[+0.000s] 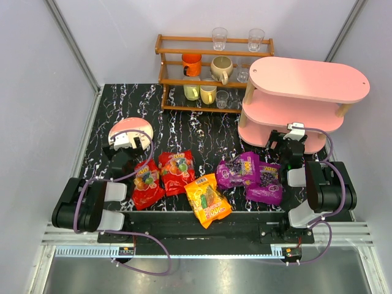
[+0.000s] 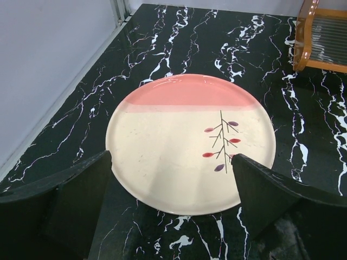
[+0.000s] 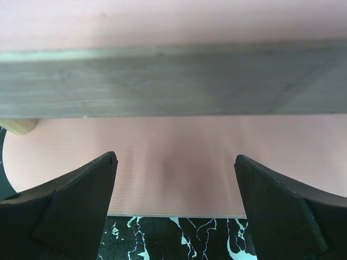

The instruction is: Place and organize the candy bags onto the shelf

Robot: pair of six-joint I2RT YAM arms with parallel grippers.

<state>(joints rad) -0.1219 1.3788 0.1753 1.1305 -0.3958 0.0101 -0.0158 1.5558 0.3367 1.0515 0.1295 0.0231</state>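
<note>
The plate (image 1: 131, 126) is close behind the red candy bags, so the robot's left gripper should first grip the plate's rim on the wall side (image 1: 110, 133) and move the plate outward.
Five candy bags lie in a row on the black marble table in the top view: two red ones (image 1: 147, 182) (image 1: 176, 171), an orange one (image 1: 208, 199) and two purple ones (image 1: 239, 170) (image 1: 266, 182). The pink shelf (image 1: 306, 98) stands at the back right with nothing on its boards. My left gripper (image 1: 127, 143) (image 2: 171, 157) is open and holds nothing, hovering over the near rim of a plate. My right gripper (image 1: 293, 136) (image 3: 175, 157) is open and holds nothing, facing the shelf's bottom board (image 3: 173, 173) from close in front, under the middle board's edge (image 3: 173, 76).
A pink and cream plate (image 2: 190, 135) (image 1: 131, 122) with a twig pattern sits at the left of the table. A brown wooden rack (image 1: 208, 73) with mugs and glasses stands at the back. Grey walls close both sides.
</note>
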